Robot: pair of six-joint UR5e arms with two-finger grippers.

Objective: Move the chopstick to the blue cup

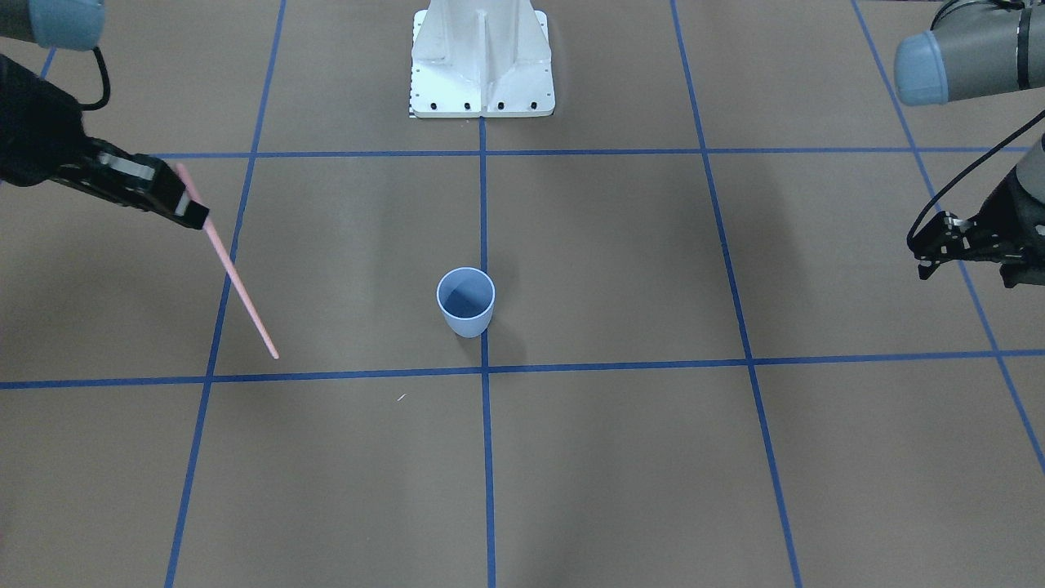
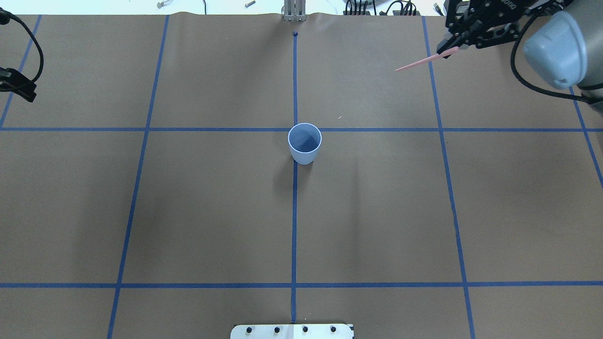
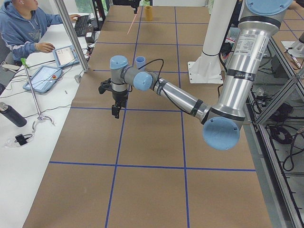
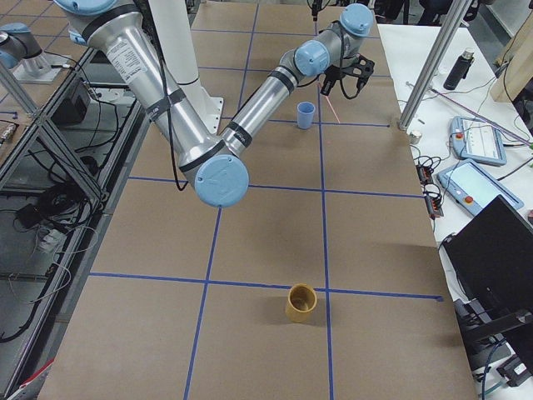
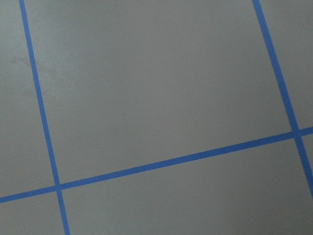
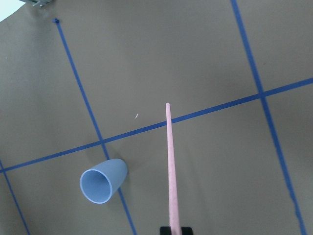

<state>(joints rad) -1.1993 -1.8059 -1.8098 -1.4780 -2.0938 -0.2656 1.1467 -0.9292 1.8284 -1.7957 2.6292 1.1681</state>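
Note:
I should keep bringing the chopstick to the blue cup's opening with my right gripper, as the chopstick's loose end points down, until that loose end rests inside.
My right gripper is shut on the upper end of the pale pink chopstick and holds it in the air, tilted, its free end pointing down toward the table. The blue cup stands upright in the table's middle, well apart from the stick. In the overhead view the right gripper and the chopstick are at the far right, the cup at the center. The right wrist view shows the chopstick beside the cup. My left gripper hangs open and empty at the other side.
A yellow cup stands on the table at the robot's right end. The white robot base sits at the table's edge. An operator's bench with tablets and a metal post runs along the far side.

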